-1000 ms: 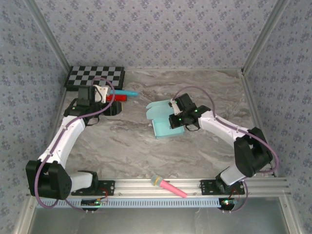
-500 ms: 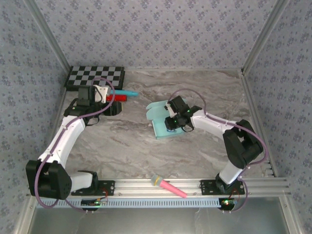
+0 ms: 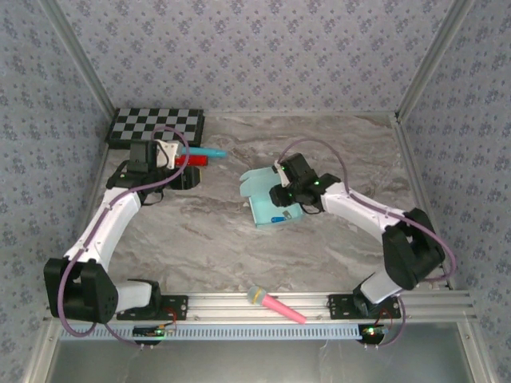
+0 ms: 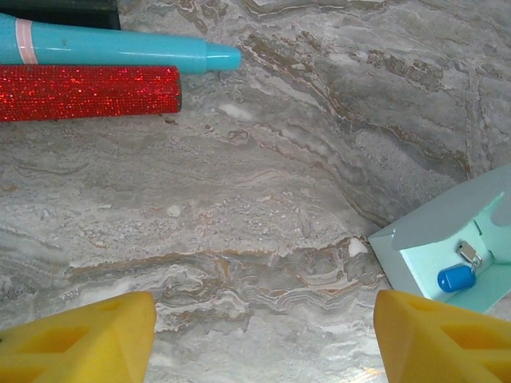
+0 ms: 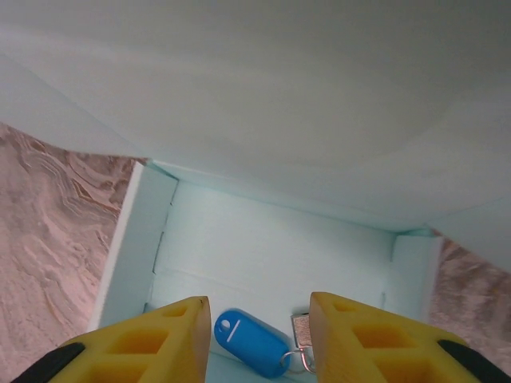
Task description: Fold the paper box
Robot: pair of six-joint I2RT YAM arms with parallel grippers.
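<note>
My right gripper sits over the open tray (image 3: 270, 209) in the lid flap's way, so it should back out while my left gripper takes the lid flap's side edge (image 3: 245, 185).
The pale aqua paper box (image 3: 257, 180) lies at the table's middle, tray open and lid flap raised at the back. My right gripper (image 3: 283, 197) hovers over the tray. In the right wrist view the gripper (image 5: 257, 313) is open above the box floor (image 5: 263, 239), where a blue key tag (image 5: 249, 341) with a small metal piece (image 5: 302, 329) lies below and between the yellow fingers, not gripped. My left gripper (image 3: 189, 177) stays left of the box; it (image 4: 263, 323) is open over bare table, with the box's corner (image 4: 447, 231) and the tag (image 4: 456, 278) at its right.
A checkerboard (image 3: 157, 126) lies at the back left. A teal pen (image 4: 120, 49) and a red glitter stick (image 4: 88, 92) lie just ahead of the left gripper. A pink microphone (image 3: 275, 304) rests on the near rail. Patterned walls enclose the table.
My right gripper has opened over the tray, and the blue key tag now lies loose on the box floor. The left arm has stayed put.
</note>
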